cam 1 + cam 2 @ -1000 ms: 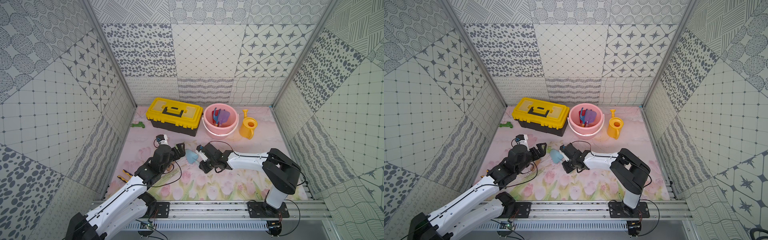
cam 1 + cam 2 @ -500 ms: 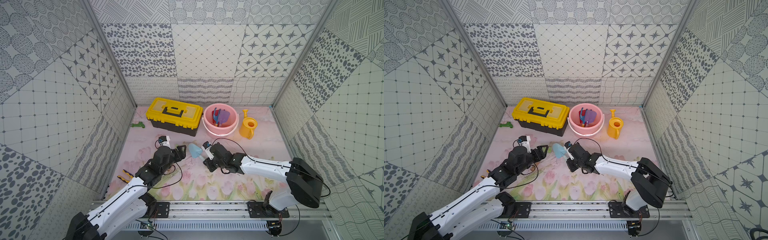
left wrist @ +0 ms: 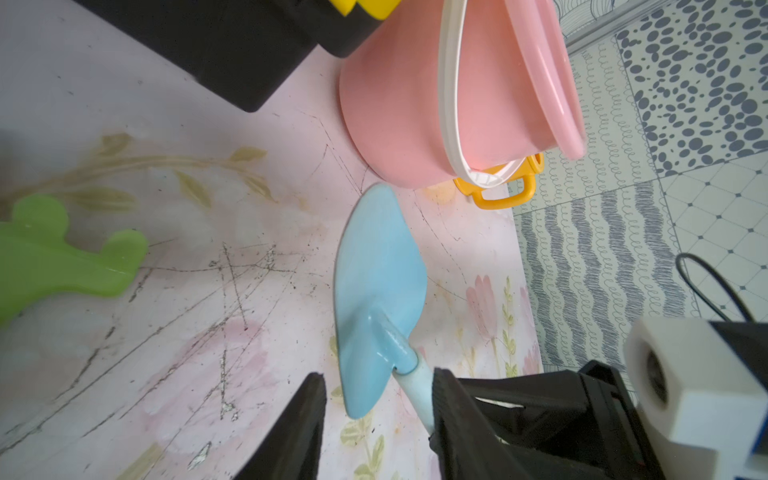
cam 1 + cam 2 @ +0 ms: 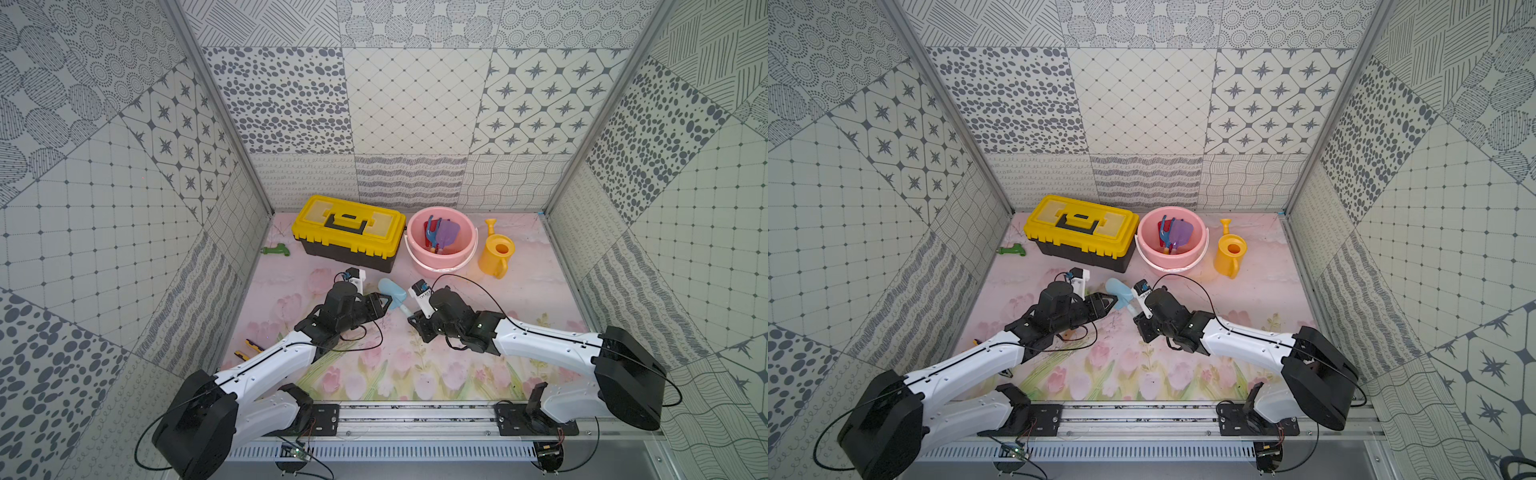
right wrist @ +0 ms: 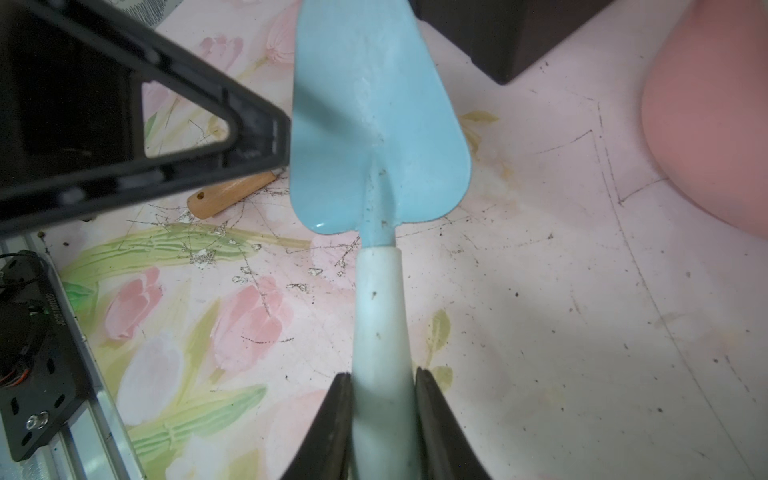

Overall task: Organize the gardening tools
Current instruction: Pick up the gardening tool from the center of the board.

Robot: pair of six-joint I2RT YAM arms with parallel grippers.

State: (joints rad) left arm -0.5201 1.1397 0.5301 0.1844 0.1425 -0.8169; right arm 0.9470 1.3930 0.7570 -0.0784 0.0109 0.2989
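The robot's right gripper has the trowel by its white handle (image 4: 406, 308), so next the left gripper grabs the blade (image 4: 392, 289) and lets the trowel down into the bucket with the handle going first.
The light-blue trowel (image 4: 392, 292) (image 5: 374, 116) is held off the mat in mid-table, blade toward the back. My right gripper (image 4: 410, 316) (image 5: 383, 386) is shut on its white handle. My left gripper (image 4: 387, 302) (image 3: 376, 386) reaches in from the left, its jaws just short of the trowel, beside the blade edge. A purple scoop (image 4: 449, 230), a red spade (image 4: 429, 227) and a blue fork (image 4: 432, 239) stand in the pink bucket (image 4: 440, 261). The yellow watering can (image 4: 496, 257) is right of it.
The yellow-lidded black toolbox (image 4: 349, 226) sits back left of the bucket. A green pronged tool head (image 3: 62, 257) with a wooden handle (image 5: 230, 195) lies on the mat under my left gripper. A small green item (image 4: 276, 250) and the pliers (image 4: 249, 349) lie by the left wall.
My right gripper has lifted the trowel higher. My left gripper's jaws have narrowed from wide open as they neared the trowel.
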